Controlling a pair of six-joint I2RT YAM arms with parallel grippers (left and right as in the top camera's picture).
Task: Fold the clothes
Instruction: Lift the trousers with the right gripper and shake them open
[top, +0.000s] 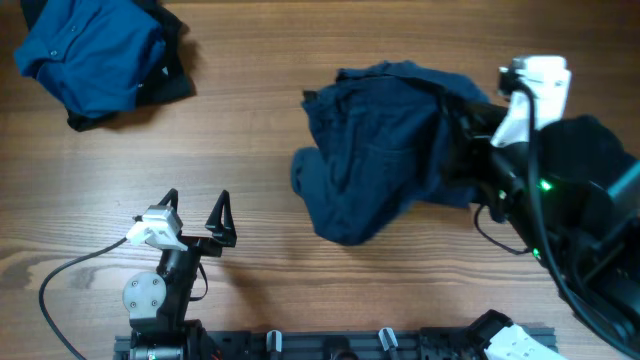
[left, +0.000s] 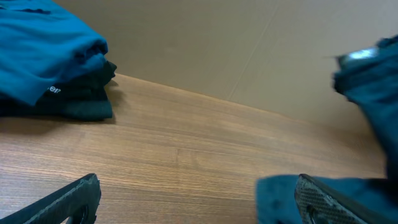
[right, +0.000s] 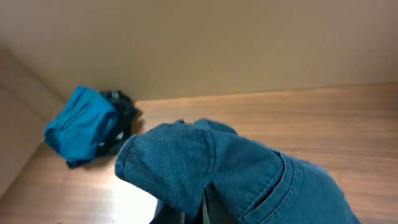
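The robot's right gripper alone has the dark navy shorts (top: 375, 155) hanging crumpled from it, so it should bring them toward the left gripper, which should then take their loose edge (top: 313, 115).
The dark navy shorts (top: 375, 150) lie crumpled right of the table's middle, with the right side lifted. My right gripper (top: 465, 125) is at that side, its fingers mostly buried in the cloth. In the right wrist view its jaws (right: 205, 208) are shut on a raised fold of the shorts (right: 249, 174). My left gripper (top: 196, 205) is open and empty near the front left, apart from the shorts. In the left wrist view its fingers (left: 199, 205) stand wide apart, with the shorts' edge (left: 373, 87) at the right.
A folded brighter blue shirt (top: 90, 50) lies on a dark garment at the back left corner. It also shows in the left wrist view (left: 43, 56) and the right wrist view (right: 81, 124). Cables and arm bases line the front edge.
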